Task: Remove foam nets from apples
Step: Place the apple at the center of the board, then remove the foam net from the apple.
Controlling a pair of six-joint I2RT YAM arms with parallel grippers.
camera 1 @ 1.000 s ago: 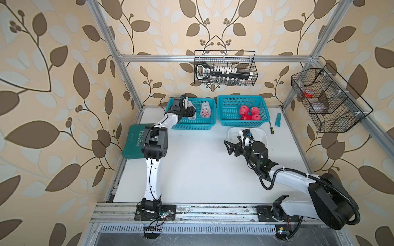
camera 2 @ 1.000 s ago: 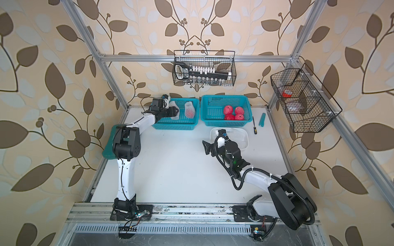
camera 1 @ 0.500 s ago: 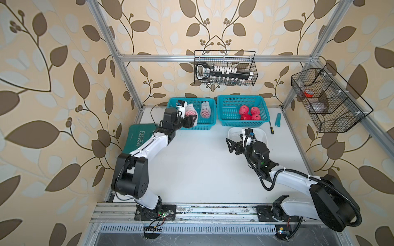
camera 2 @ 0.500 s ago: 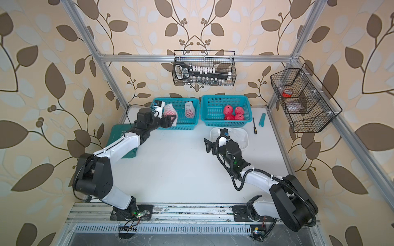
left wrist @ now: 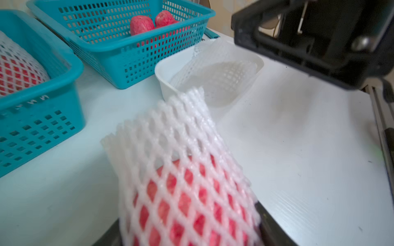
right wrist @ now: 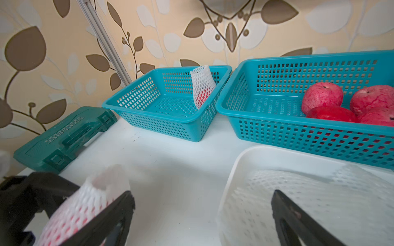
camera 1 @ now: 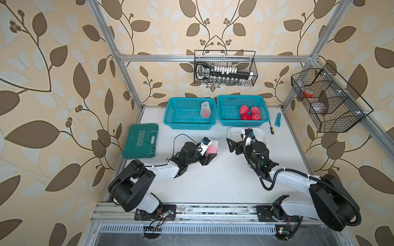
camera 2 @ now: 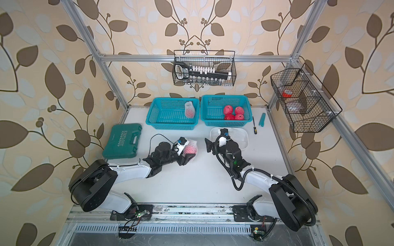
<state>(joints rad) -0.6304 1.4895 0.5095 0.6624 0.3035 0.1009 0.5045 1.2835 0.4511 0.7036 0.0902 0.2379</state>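
Note:
The robot's left gripper is holding the foam net (camera 1: 212, 149) tight against the apple, so next the right gripper turns inward and pinches the net (camera 1: 214, 143) before the left gripper opens.
My left gripper (camera 1: 210, 152) (left wrist: 187, 230) is shut on an apple (left wrist: 181, 204) still wrapped in its white foam net (camera 1: 213, 147) (camera 2: 191, 148), held over the middle of the table. The net's free end (left wrist: 170, 127) sticks out past the apple, toward my right gripper (camera 1: 229, 146) (right wrist: 202, 204). That gripper stands open and empty a short way to the right, beside the white tray (camera 1: 231, 133). Loose foam nets (right wrist: 319, 191) lie in the tray. One more netted apple (camera 1: 205, 110) stands in the left teal basket (camera 1: 170, 112). Several bare red apples (camera 1: 248, 112) lie in the right teal basket (camera 1: 222, 110).
A green tool case (camera 1: 141, 140) lies at the left of the table. A screwdriver (camera 1: 271, 130) and a teal tool (camera 1: 278, 122) lie right of the baskets. Wire baskets hang on the back wall (camera 1: 225, 68) and the right wall (camera 1: 328, 100).
My left arm has drawn back from the left basket to mid-table, carrying the netted apple toward my right gripper. The right arm has barely moved.

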